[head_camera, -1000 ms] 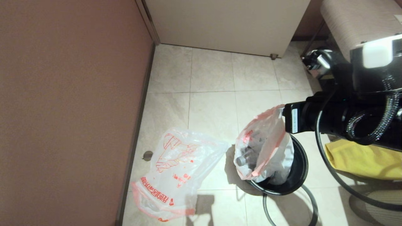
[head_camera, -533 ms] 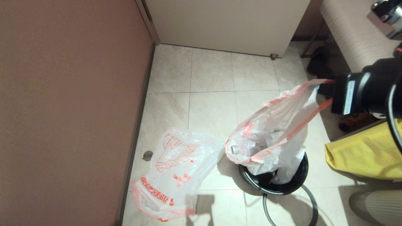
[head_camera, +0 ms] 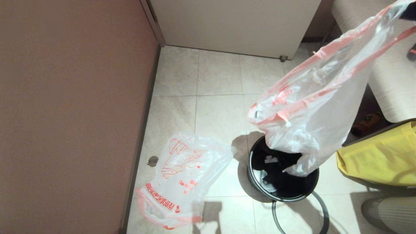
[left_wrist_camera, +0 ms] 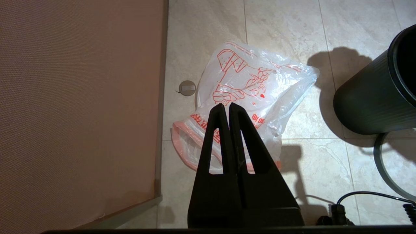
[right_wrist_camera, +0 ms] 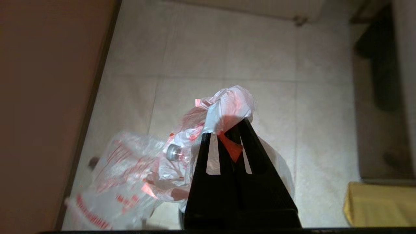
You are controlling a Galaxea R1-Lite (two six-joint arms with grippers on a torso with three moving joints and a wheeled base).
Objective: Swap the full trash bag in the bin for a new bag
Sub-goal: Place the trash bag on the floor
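The full trash bag's lower end (head_camera: pixel 302 168) is above the bin's opening. My right gripper should go on moving toward the open tiles (head_camera: pixel 276 69) behind the bin and let go there.
The full trash bag (head_camera: pixel 312 110), translucent white with a pink-orange hem, hangs stretched in the air, its lower end just above the mouth of the black bin (head_camera: pixel 282 182). My right gripper (right_wrist_camera: pixel 227 130) is shut on its bunched hem (right_wrist_camera: pixel 229 109); in the head view the gripper is almost out of frame at the top right. A bottle cap (right_wrist_camera: pixel 174 152) shows through the plastic. The new bag (head_camera: pixel 182 182) with red drawing and characters lies flat on the tiles left of the bin. My left gripper (left_wrist_camera: pixel 226 105) hovers shut and empty above the new bag (left_wrist_camera: pixel 250 94).
A thin grey hoop (head_camera: pixel 300 214) lies on the floor by the bin's front. A yellow fabric bag (head_camera: pixel 380 159) sits right of the bin. A brown wall (head_camera: pixel 71 113) runs along the left, a white cabinet (head_camera: pixel 234 22) stands behind, and a padded seat (head_camera: pixel 390 81) at the back right.
My right gripper has risen up and to the right with the full bag's hem, pulling the bag out of the bin until it hangs above the rim. The left arm has stayed still.
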